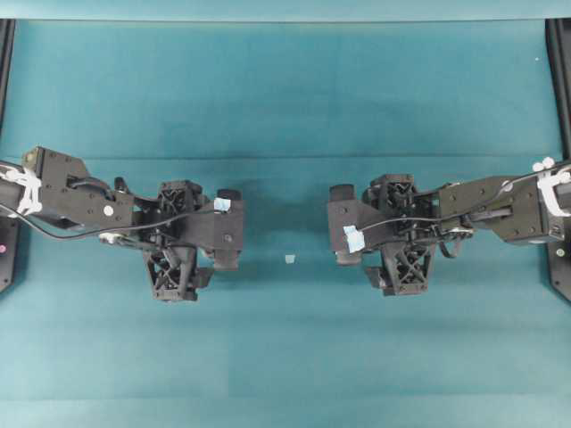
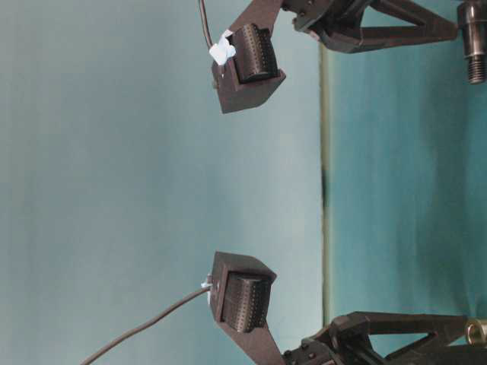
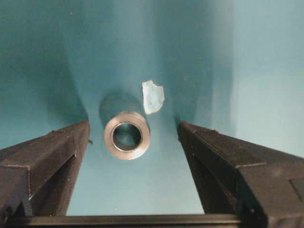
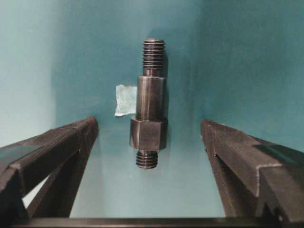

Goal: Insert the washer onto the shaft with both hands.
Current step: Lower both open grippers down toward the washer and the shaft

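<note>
The washer's round hole (image 3: 127,135) is wide and smooth inside. The washer will go straight over the shaft's threaded end when I push it on.
The washer (image 3: 127,135), a thick silvery ring, rests on the teal table with its hole facing the left wrist camera. My left gripper (image 3: 134,124) hangs open over it, a finger on each side, touching nothing. The shaft (image 4: 150,118), dark grey, stepped and threaded at both ends, lies flat under my right gripper (image 4: 149,120), which stands open and astride it without contact. From overhead the left gripper (image 1: 177,236) and right gripper (image 1: 400,234) hide both parts. At table level the shaft (image 2: 475,46) and washer (image 2: 477,332) show at the right edge.
Pale blue tape scraps lie beside the washer (image 3: 153,96), beside the shaft (image 4: 125,100), and on the table between the two arms (image 1: 289,259). Black frame rails (image 1: 560,107) run along the left and right table edges.
</note>
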You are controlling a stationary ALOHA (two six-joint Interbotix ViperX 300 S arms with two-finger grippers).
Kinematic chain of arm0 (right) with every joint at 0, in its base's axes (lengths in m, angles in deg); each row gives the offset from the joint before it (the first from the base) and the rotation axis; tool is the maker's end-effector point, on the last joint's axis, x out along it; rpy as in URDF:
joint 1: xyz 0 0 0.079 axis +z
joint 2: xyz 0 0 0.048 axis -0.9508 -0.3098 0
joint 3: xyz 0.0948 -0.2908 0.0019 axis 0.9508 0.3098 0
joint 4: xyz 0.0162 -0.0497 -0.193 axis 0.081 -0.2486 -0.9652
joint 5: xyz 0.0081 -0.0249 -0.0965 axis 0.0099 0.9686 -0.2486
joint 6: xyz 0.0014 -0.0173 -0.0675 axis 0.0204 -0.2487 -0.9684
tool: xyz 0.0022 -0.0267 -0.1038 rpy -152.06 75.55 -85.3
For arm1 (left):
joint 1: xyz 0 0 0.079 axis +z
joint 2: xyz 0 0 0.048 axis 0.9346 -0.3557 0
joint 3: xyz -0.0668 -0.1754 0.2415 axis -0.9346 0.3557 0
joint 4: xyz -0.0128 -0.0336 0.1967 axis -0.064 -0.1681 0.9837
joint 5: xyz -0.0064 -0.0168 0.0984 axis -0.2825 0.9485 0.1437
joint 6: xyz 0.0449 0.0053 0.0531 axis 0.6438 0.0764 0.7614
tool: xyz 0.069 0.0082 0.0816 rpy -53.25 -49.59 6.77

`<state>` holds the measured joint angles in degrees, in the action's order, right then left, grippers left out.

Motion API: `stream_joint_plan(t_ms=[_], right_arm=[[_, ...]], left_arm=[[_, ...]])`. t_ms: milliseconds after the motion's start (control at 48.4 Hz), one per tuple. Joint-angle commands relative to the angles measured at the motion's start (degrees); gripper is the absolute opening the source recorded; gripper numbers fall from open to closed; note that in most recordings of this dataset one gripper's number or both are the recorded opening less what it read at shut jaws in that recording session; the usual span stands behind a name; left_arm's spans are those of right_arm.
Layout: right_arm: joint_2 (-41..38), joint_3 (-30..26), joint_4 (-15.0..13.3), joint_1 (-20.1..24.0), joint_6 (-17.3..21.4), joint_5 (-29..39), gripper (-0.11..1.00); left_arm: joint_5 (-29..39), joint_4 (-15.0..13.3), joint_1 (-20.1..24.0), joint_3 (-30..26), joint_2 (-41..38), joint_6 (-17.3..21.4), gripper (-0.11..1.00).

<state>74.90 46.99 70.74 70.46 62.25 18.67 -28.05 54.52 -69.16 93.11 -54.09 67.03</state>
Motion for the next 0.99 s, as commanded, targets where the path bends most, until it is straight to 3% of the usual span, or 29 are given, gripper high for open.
stream_joint_plan(t_ms=[0, 971], right_arm=[[0.44, -0.18, 0.00, -0.09, 0.18, 0.00, 0.90], [0.53, -1.85, 0.18, -0.26, 2.37, 2.02, 0.90]], left_arm=[[-0.09, 0.09, 0.18, 0.09, 0.44, 0.00, 0.90], [1.05, 0.09, 1.49, 0.00, 2.11, -1.23, 0.90]])
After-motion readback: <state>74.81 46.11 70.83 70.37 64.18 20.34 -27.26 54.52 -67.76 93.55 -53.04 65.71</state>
